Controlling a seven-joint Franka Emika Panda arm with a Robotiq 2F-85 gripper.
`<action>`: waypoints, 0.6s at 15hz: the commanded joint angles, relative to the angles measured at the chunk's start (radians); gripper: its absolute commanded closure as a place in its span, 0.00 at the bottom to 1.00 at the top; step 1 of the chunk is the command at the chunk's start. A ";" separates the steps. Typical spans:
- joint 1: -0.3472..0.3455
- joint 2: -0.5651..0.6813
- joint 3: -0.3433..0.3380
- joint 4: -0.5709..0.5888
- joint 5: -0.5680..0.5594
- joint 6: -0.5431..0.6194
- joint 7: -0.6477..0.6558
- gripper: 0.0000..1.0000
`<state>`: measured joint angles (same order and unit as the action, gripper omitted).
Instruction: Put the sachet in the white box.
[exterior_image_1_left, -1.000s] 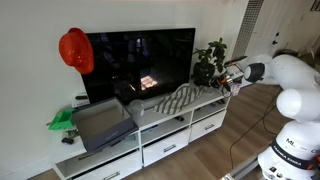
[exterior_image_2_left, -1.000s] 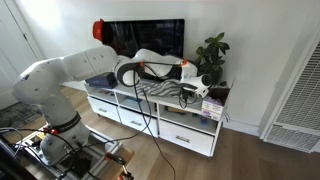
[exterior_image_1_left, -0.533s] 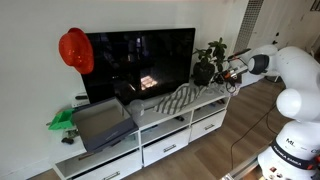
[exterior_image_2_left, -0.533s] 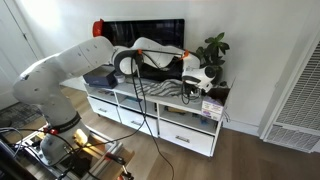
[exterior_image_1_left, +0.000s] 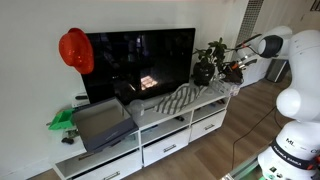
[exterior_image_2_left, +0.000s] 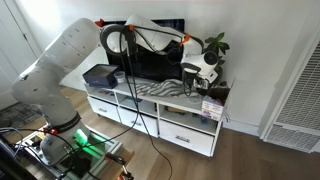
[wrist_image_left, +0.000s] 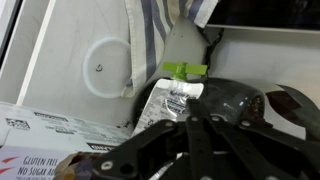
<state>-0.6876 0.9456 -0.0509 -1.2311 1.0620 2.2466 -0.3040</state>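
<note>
The sachet is hanging in front of the plant's dark pot (wrist_image_left: 232, 98), next to the white box, so my gripper should move across to the box's opening (wrist_image_left: 82, 165) before it lowers the sachet.
In the wrist view the sachet (wrist_image_left: 176, 101), whitish with a green cap, hangs right at my dark fingers (wrist_image_left: 190, 128), which look closed on its side edge, near the cap. The white box (wrist_image_left: 45, 140), low and printed with text, lies at the lower left on the white cabinet top (wrist_image_left: 70, 60). In both exterior views my gripper (exterior_image_1_left: 236, 68) (exterior_image_2_left: 204, 77) hovers above the cabinet's plant end. The white box (exterior_image_2_left: 211, 105) sits just below it. The sachet is too small to make out in the exterior views.
A potted plant (exterior_image_1_left: 210, 58) (exterior_image_2_left: 213, 47) stands close beside the gripper. A striped cloth (exterior_image_1_left: 175, 100) (exterior_image_2_left: 155, 88) lies mid-cabinet. The grey bin (exterior_image_1_left: 100, 124) (exterior_image_2_left: 100, 75) sits at the far end. The TV (exterior_image_1_left: 140, 62) stands behind, with a red hat (exterior_image_1_left: 75, 50) on its corner.
My arm has risen and the gripper has lifted from just over the cabinet top to a higher spot beside the plant.
</note>
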 joint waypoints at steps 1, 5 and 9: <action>-0.038 -0.159 0.025 -0.185 0.099 0.071 -0.088 1.00; -0.068 -0.177 0.030 -0.173 0.183 0.100 -0.103 1.00; -0.064 -0.127 0.035 -0.113 0.219 0.109 -0.091 1.00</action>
<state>-0.7465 0.7995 -0.0404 -1.3618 1.2312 2.3298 -0.3752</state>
